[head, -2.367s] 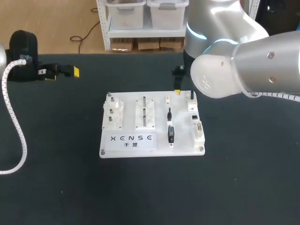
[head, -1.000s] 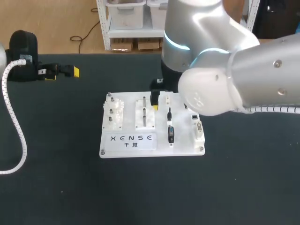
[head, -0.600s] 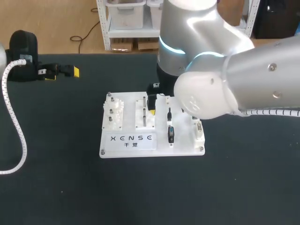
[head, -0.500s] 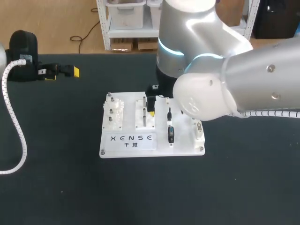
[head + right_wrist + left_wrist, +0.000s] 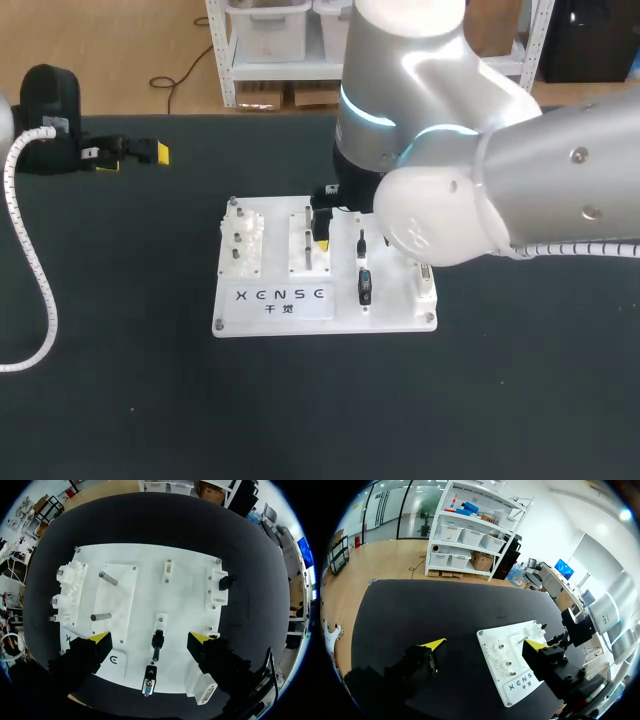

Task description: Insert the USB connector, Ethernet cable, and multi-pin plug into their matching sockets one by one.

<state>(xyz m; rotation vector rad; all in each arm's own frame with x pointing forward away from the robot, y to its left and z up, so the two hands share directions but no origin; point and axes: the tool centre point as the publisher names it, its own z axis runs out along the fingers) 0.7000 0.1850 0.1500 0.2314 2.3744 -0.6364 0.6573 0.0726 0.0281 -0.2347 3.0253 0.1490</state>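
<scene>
My gripper will lift the small black plug (image 5: 361, 243) free and leave the holder behind, because the white holder (image 5: 160, 620) is screwed to the board.
A white board (image 5: 275, 318) lies mid-table. On it a slim black USB connector (image 5: 157, 642) and a blue-faced multi-pin plug (image 5: 148, 686) rest in line; both also show in the head view, USB connector (image 5: 361, 243) and plug (image 5: 365, 286). A black Ethernet plug (image 5: 226, 582) sits at the white socket block (image 5: 216, 587). My right gripper (image 5: 150, 639) hangs open above the board, its fingers either side of the USB connector and clear of it. One right finger (image 5: 321, 225) shows in the head view. My left gripper (image 5: 484, 644) is open and empty, far left of the board.
The board also carries a gear block (image 5: 243, 245) and a plate with two metal posts (image 5: 309, 240). A second white socket (image 5: 206, 694) sits at the board's corner. My left arm's white hose (image 5: 30, 280) trails over the dark tabletop at the left.
My right arm has swung from the board's back right corner leftward over the board's middle, then nearly settled. Its gripper stayed open. The left arm has not moved.
</scene>
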